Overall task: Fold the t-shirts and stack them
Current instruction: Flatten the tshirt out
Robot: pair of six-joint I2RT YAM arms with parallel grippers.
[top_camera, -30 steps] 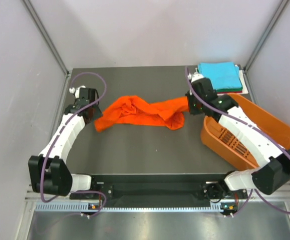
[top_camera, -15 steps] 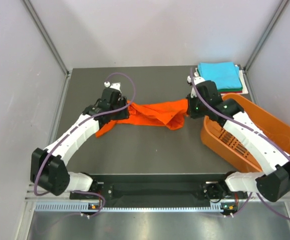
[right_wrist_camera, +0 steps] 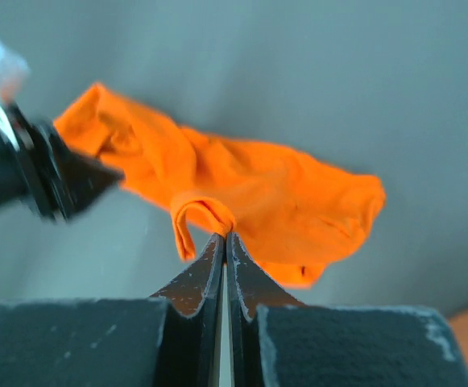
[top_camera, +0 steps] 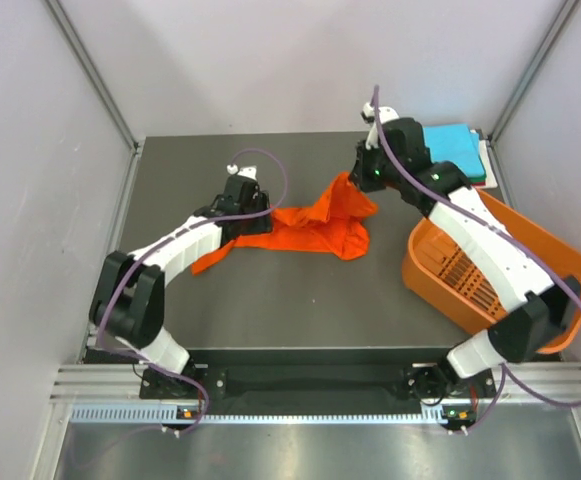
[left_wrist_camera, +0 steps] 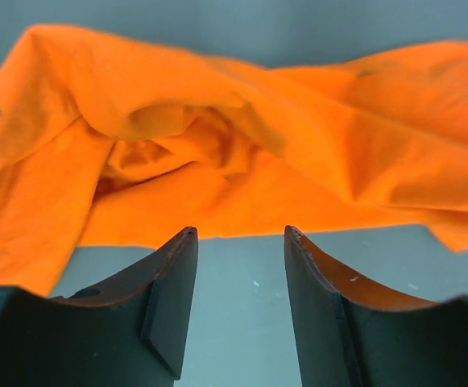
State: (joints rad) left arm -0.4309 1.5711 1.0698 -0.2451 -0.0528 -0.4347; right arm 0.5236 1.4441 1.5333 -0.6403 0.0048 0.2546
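Note:
The orange t-shirt [top_camera: 315,236] has loose layers [left_wrist_camera: 189,151] bunched under its top fold, so it will spread out into a wide sheet when the robot lifts and pulls it.
A crumpled bright orange t-shirt [top_camera: 305,232] lies mid-table. My right gripper [top_camera: 354,183] is shut on a fold of the shirt's right end and holds it raised above the table; in the right wrist view the pinched fold sits at the gripper [right_wrist_camera: 224,235], with the rest of the orange t-shirt [right_wrist_camera: 258,189] hanging below. My left gripper [top_camera: 257,216] is low at the shirt's left-middle. In the left wrist view that gripper [left_wrist_camera: 238,235] is open, with bare table between the fingers and the orange t-shirt [left_wrist_camera: 242,153] just ahead. A folded turquoise t-shirt [top_camera: 452,146] tops a stack at the back right.
A rigid orange slotted basket [top_camera: 500,270] stands tilted at the right edge, under my right arm. Grey walls and metal frame posts close in the dark table [top_camera: 270,310] on three sides. My left gripper's dark body [right_wrist_camera: 44,173] shows in the right wrist view.
The left arm swung in from the table's left edge to the shirt, its jaws widening. The right gripper lifted the shirt's right end up and toward the back.

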